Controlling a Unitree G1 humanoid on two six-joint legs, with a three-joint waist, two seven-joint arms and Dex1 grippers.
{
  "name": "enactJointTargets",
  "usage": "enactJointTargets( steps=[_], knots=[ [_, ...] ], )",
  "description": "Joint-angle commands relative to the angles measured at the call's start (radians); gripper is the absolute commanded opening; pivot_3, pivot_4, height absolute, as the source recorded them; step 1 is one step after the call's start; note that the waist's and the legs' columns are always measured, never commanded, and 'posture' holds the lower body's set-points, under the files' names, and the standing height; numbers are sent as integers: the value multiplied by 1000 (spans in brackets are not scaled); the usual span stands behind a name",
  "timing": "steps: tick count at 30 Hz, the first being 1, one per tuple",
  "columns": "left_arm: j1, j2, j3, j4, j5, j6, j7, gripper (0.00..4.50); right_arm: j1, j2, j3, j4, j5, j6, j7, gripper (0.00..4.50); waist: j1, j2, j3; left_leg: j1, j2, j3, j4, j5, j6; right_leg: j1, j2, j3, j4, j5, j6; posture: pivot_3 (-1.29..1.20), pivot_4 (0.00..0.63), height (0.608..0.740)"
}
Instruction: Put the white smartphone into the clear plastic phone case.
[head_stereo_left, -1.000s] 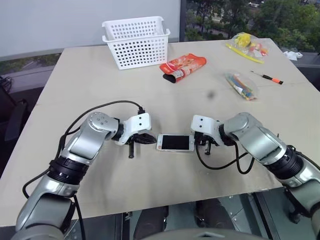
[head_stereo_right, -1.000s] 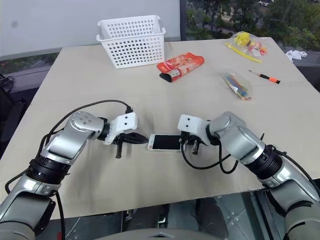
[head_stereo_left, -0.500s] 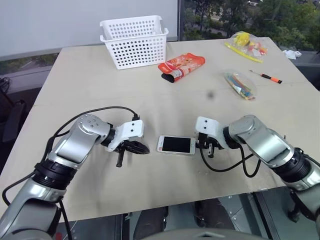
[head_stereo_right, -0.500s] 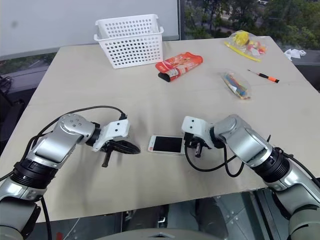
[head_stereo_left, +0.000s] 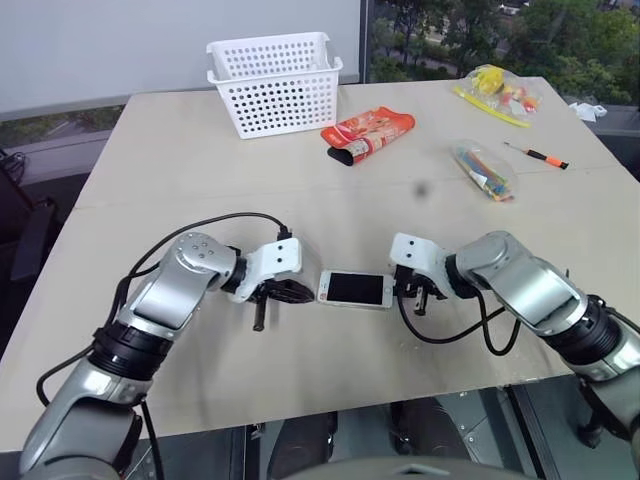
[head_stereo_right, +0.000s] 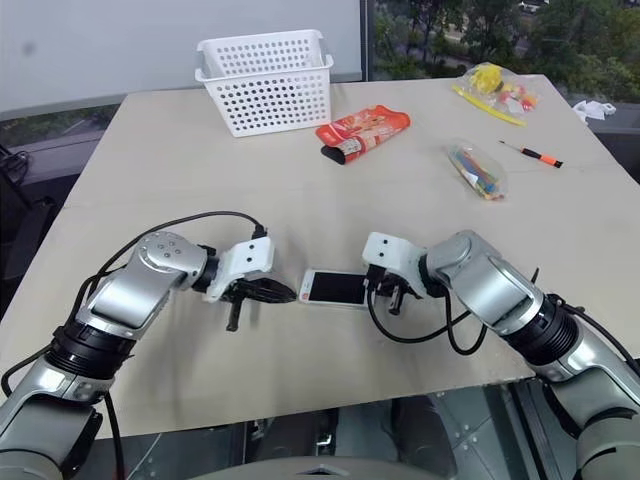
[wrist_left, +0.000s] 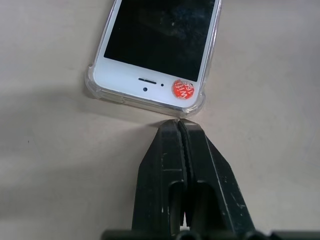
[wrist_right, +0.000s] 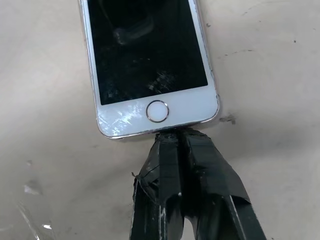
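The smartphone's home-button end (wrist_right: 159, 115) sits outside the case, so next my left gripper steadies the smartphone's screen (head_stereo_left: 340, 287) near the earpiece while my right gripper presses the home-button end.
The white smartphone (head_stereo_left: 354, 289) lies flat, screen up, near the table's front edge, between my two grippers. In the left wrist view a clear plastic phone case (wrist_left: 131, 101) shows as a glinting transparent rim around the phone's earpiece end, which carries a red sticker. My left gripper (wrist_left: 178, 122) is shut, its tips right at that cased end. My right gripper (wrist_right: 175, 134) is shut too, its tips against the home-button end of the smartphone (wrist_right: 150, 65). Neither gripper holds anything.
A white perforated basket (head_stereo_left: 275, 85) stands at the back of the table. An orange-red snack packet (head_stereo_left: 366, 134) lies mid-back, a clear bag of coloured sticks (head_stereo_left: 482, 170) and a screwdriver (head_stereo_left: 537, 154) to the right, a yellow bag (head_stereo_left: 495, 90) far right.
My left gripper, a little way off the phone half a second ago, has come back up to its earpiece end. The right gripper stays at the other end.
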Motion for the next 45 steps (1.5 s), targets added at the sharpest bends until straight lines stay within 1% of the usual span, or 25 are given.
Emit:
enactJointTargets(
  steps=[1,3,8,12,14,16,17,18,20,23,25,28,30,33,36,37,40,42,45],
  knots=[
    [4,-24,-32,-36,-8,-4,3,0,-29,17,13,-60,33,9,2,62,0,0,0,0,0,0,0,0,0,0,0,0,0,0,0,0,150,740],
    [-1,-15,-23,-31,-11,-5,0,0,-27,0,5,-50,27,0,0,62,0,0,0,0,0,0,0,0,0,0,0,0,0,0,0,0,150,740],
    [-27,20,30,-8,-33,-12,-14,0,3,-92,-76,-42,42,-60,17,62,3,0,0,0,0,0,0,0,0,0,0,0,-1,0,0,0,150,740],
    [-102,62,114,58,-84,-9,-44,0,102,-182,-249,-75,114,-123,42,62,6,-2,2,-2,0,-1,0,0,0,-1,0,-2,-2,0,0,0,150,740],
    [-128,71,128,85,-96,-16,-48,0,143,-203,-297,-86,139,-143,45,62,3,-3,2,-2,0,-1,-1,0,0,-1,0,-2,-2,0,0,0,150,740],
    [-162,54,142,113,-100,-30,-31,0,190,-192,-363,-89,176,-174,40,62,-1,-3,2,-2,0,-1,-1,0,0,-1,1,-2,-2,0,0,0,150,740],
    [-183,21,148,116,-115,-16,-10,0,223,-151,-416,-79,208,-214,25,62,-3,-3,2,-1,0,-1,-2,0,0,-1,1,-2,-2,0,0,0,150,740],
    [-193,-9,147,103,-133,4,2,0,253,-104,-464,-68,239,-246,7,62,-3,-3,2,-1,0,-1,-2,0,0,-1,1,-2,-2,2,4,0,150,740],
    [-170,-65,107,45,-158,46,9,0,333,-42,-486,-44,250,-381,2,62,-6,-3,2,-1,0,-1,-2,0,0,-1,2,-2,-2,2,4,0,150,740],
    [-108,-151,57,-22,-185,84,42,0,416,57,-492,-10,268,-532,5,62,-6,-3,2,-1,0,-1,-2,0,0,0,2,-1,-3,2,4,0,150,740],
    [-83,-179,37,-29,-180,95,64,0,431,105,-483,21,281,-579,8,62,-11,-3,2,-2,0,0,-2,0,0,-1,2,0,-2,2,4,0,150,740],
    [-65,-175,9,0,-150,73,76,0,431,162,-473,77,296,-622,11,62,-12,-3,2,0,1,0,-1,0,0,-1,3,1,-1,3,4,0,150,740],
    [-56,-158,-3,23,-137,61,71,0,426,180,-456,126,295,-667,45,62,-11,-3,2,3,1,0,-1,0,0,1,4,1,0,2,4,0,150,740],
    [-50,-143,0,42,-133,46,68,0,402,197,-430,192,290,-720,89,62,-10,-3,2,3,1,0,-1,0,0,1,4,1,1,1,1,0,150,740],
    [-42,-129,-1,54,-125,35,65,0,375,191,-392,252,264,-747,124,62,-9,-3,2,2,1,0,-1,0,0,0,3,1,0,1,1,0,150,740],
    [-39,-125,-2,55,-125,36,64,0,368,184,-373,275,243,-759,132,62,-9,-3,2,2,1,0,-1,0,0,0,3,1,0,2,4,0,150,740],
    [-34,-120,-5,55,-125,31,67,0,347,145,-303,344,147,-787,138,62,-6,-3,2,2,1,0,-1,0,0,1,3,1,0,2,4,0,150,740],
    [-33,-118,-5,54,-122,27,72,0,329,116,-261,366,107,-727,132,62,-7,-3,2,2,1,0,-1,0,0,1,3,1,0,2,4,0,150,740],
    [-26,-110,-3,51,-119,24,78,0,301,58,-192,350,96,-562,150,62,-6,-3,-1,3,1,0,-1,0,0,2,3,1,0,2,2,0,150,740]
  ],
)
